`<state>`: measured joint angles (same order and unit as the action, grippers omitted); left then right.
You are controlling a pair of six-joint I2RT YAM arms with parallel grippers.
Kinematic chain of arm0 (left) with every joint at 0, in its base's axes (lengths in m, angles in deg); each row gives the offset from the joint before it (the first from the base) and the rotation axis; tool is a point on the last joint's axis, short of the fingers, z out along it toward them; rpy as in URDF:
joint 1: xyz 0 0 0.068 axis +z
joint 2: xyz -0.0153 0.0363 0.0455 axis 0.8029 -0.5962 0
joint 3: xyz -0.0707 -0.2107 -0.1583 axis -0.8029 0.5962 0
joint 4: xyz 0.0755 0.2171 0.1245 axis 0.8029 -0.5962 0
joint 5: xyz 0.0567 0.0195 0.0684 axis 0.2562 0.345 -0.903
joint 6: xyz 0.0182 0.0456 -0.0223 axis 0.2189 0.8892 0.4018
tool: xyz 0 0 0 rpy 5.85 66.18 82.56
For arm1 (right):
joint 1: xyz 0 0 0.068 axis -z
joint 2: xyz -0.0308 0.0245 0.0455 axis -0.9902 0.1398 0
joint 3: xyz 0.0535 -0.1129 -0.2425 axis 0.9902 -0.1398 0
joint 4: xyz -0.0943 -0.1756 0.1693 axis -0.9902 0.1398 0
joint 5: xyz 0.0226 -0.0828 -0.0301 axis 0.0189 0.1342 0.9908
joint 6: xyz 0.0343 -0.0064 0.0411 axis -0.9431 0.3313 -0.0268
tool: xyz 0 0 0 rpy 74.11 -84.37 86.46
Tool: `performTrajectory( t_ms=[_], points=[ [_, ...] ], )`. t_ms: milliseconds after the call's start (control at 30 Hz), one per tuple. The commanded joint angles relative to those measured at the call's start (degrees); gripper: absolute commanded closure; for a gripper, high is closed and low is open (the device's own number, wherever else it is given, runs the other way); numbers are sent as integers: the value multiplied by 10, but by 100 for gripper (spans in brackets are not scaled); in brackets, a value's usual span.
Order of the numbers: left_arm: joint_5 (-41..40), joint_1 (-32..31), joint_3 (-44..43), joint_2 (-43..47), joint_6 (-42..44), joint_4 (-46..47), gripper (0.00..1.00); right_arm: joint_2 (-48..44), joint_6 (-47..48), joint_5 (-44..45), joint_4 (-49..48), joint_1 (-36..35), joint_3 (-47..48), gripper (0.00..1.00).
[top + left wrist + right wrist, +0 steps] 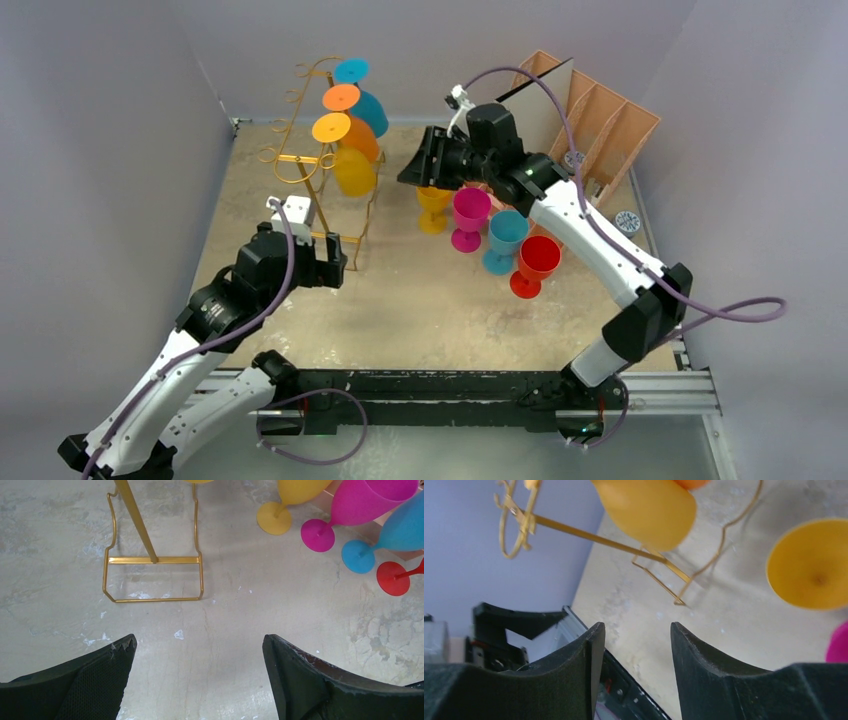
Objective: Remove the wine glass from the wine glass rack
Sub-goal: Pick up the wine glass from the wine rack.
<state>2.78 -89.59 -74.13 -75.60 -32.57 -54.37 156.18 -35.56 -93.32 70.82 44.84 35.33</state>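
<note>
I should keep moving closer until my fingers grip the base's rim (346, 131), as the yellow glass hangs frontmost, its flat base (330, 127) open to my right gripper.
The gold wire wine glass rack (300, 165) stands at the back left. Three wine glasses hang on it upside down: teal (371, 108), orange (361, 140) and yellow (355, 172). My right gripper (418, 168) hovers just right of the yellow one, jaws open and empty. In the right wrist view the gripper (636, 630) sits below the yellow bowl (649, 510) and the rack's wire (599, 537). My left gripper (335, 262) hangs open and empty near the rack's foot. The left wrist view has this gripper (200, 650) above bare table, in front of the rack's base (152, 599).
Several glasses stand on the table right of the rack: yellow (433, 208), magenta (470, 215), blue (505, 240) and red (535, 265). A peach slotted organiser (600, 120) stands at the back right. Grey walls close the left, back and right sides.
</note>
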Motion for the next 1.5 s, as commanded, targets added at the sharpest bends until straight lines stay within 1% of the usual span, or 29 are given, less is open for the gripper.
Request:
performTrajectory(
  t_ms=[0, 100, 233, 333, 533, 700, 867, 1000, 1167, 1367, 1467],
  points=[
    [10, -2, -7, -3, -1, 3, 5, 33, -31, -25, -51, -12, 81, 46],
    [16, -2, -11, -9, -8, 7, 4, 76, -42, -11, -66, -34, 130, 46],
    [51, -2, -16, -14, 4, 24, 4, 139, -68, 10, -64, -46, 208, 46],
    [56, -2, -29, -23, 2, 6, 4, 171, -85, 21, -71, -48, 253, 45],
    [55, -2, -28, -12, 1, -5, 4, 214, -94, 64, -103, -52, 295, 44],
    [56, -2, -31, -7, 1, -9, 4, 266, -104, 60, -83, -53, 373, 44],
    [49, -2, -33, -4, 0, -18, 4, 287, -119, 53, -91, -52, 385, 46],
    [47, -2, -34, -1, -1, -20, 4, 284, -121, 67, -90, -52, 374, 53],
    [40, -2, -30, 1, -6, -21, 4, 283, -123, 68, -89, -53, 373, 71],
    [37, -2, -23, 0, -12, -22, 4, 285, -148, 57, -104, -52, 376, 82],
    [37, -3, -25, 0, -12, -21, 4, 288, -165, 54, -105, -52, 378, 87]
  ],
)
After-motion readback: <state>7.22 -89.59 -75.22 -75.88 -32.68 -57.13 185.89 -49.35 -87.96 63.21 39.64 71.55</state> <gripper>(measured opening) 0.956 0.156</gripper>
